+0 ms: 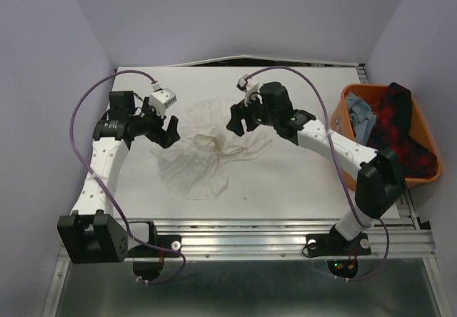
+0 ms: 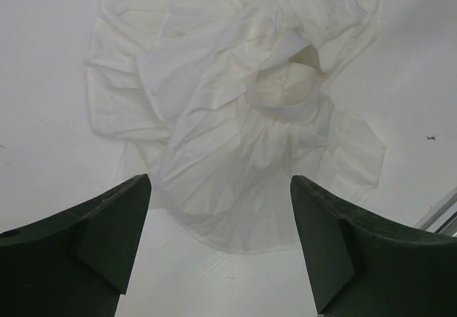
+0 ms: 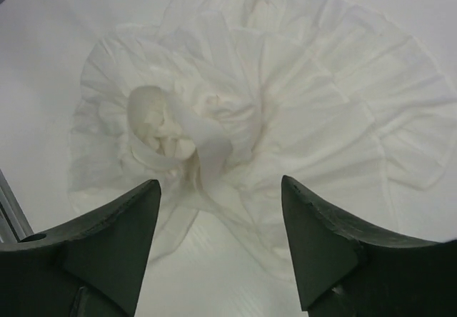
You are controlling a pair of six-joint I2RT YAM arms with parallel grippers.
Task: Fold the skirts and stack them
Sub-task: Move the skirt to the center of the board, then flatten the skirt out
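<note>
My gripper is about to lift the looped waistband (image 1: pixel 206 141), and gathered folds (image 1: pixel 191 162) spread out from it. The waistband will pull straight, and the cloth will trail from it in ruffles.
The thin white skirt (image 1: pixel 207 153) lies crumpled and partly spread in the middle of the table, its waistband (image 1: pixel 203 141) bunched up near its centre. My left gripper (image 1: pixel 170 128) hovers at the skirt's left edge, open and holding nothing. On the far right side of the skirt my right gripper (image 1: pixel 239 121) is open and empty too. In the left wrist view the skirt (image 2: pixel 235 81) lies ahead of the open left gripper (image 2: pixel 220 181). The right wrist view has the skirt (image 3: pixel 285 96) beyond the open right gripper (image 3: pixel 220 181). The red-and-black plaid skirt (image 1: pixel 400 128) and the light blue denim skirt (image 1: pixel 360 117) lie heaped in a tub.
An orange plastic tub (image 1: pixel 343 135) stands at the table's right edge, beside the right arm. Lavender walls close in the table on the left, back and right. A metal rail (image 1: pixel 285 235) runs along the near edge by the arm bases.
</note>
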